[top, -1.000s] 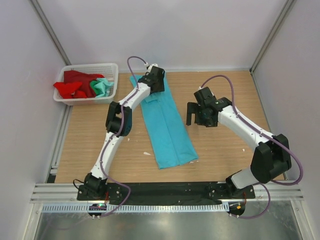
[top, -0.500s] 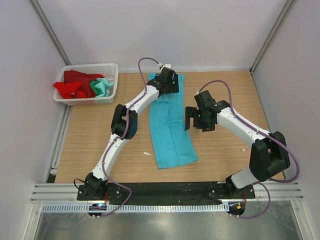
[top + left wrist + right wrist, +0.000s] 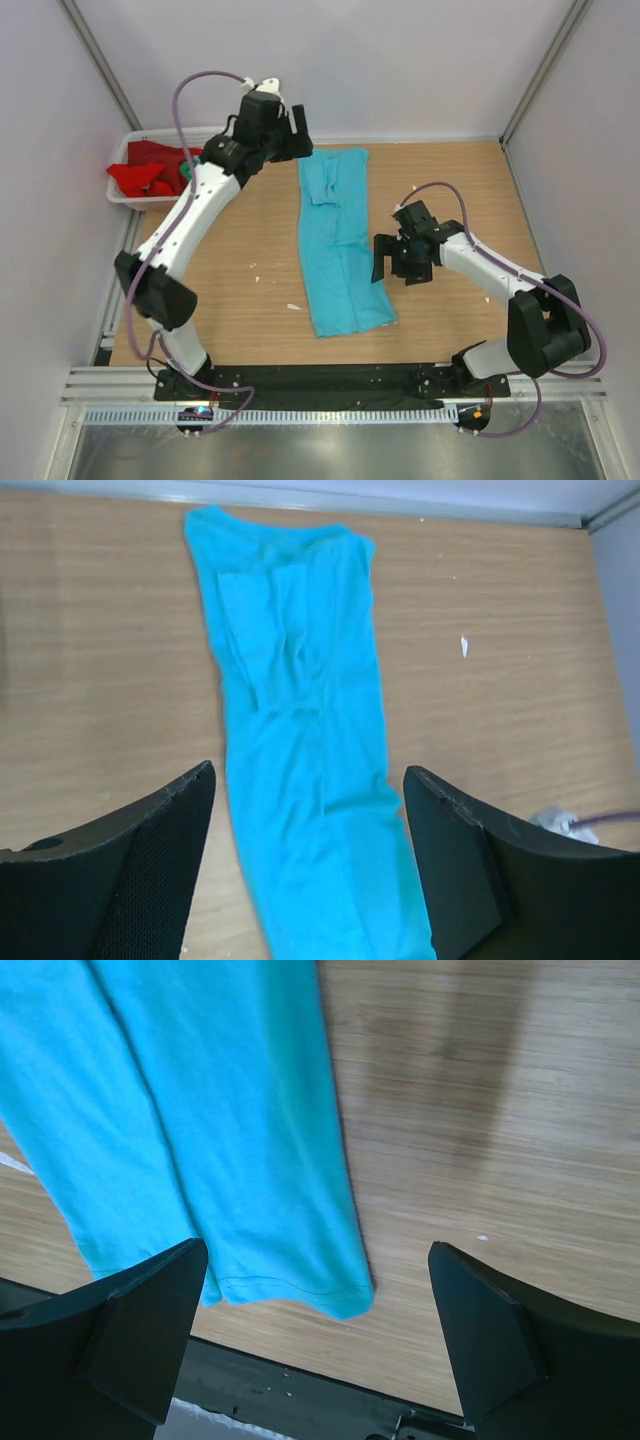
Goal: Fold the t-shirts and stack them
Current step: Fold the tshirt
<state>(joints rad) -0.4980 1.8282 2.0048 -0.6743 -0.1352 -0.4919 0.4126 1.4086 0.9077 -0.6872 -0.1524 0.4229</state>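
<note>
I keep moving my left gripper to the t-shirt's hem corner (image 3: 319, 332) by the white scrap and close it there, because the turquoise t-shirt (image 3: 336, 240) lies as a narrow strip with that corner free.
A turquoise t-shirt (image 3: 337, 240) lies on the wooden table as a long narrow strip, collar end at the back, hem toward the front. Raised well above the table at the back left, my left gripper (image 3: 292, 135) is open and empty; in its wrist view the t-shirt (image 3: 300, 710) lies far below the gripper (image 3: 308, 775). My right gripper (image 3: 398, 262) hangs open just right of the strip's lower half. In the right wrist view the gripper (image 3: 317, 1250) frames the t-shirt's (image 3: 200, 1110) hem corner with nothing held. Red (image 3: 140, 172) and mint green (image 3: 187, 170) t-shirts sit bunched in the basket.
The white mesh basket (image 3: 135, 200) stands at the back left corner, partly hidden by my left arm. Grey walls close in the back and both sides. A black strip with the arm bases (image 3: 330, 380) runs along the front edge. Small white scraps (image 3: 293, 306) lie left of the shirt.
The left arm dragged the shirt's collar end to the right, let go, then rose and swung back left toward the basket. The right gripper slid slightly toward the front, staying open.
</note>
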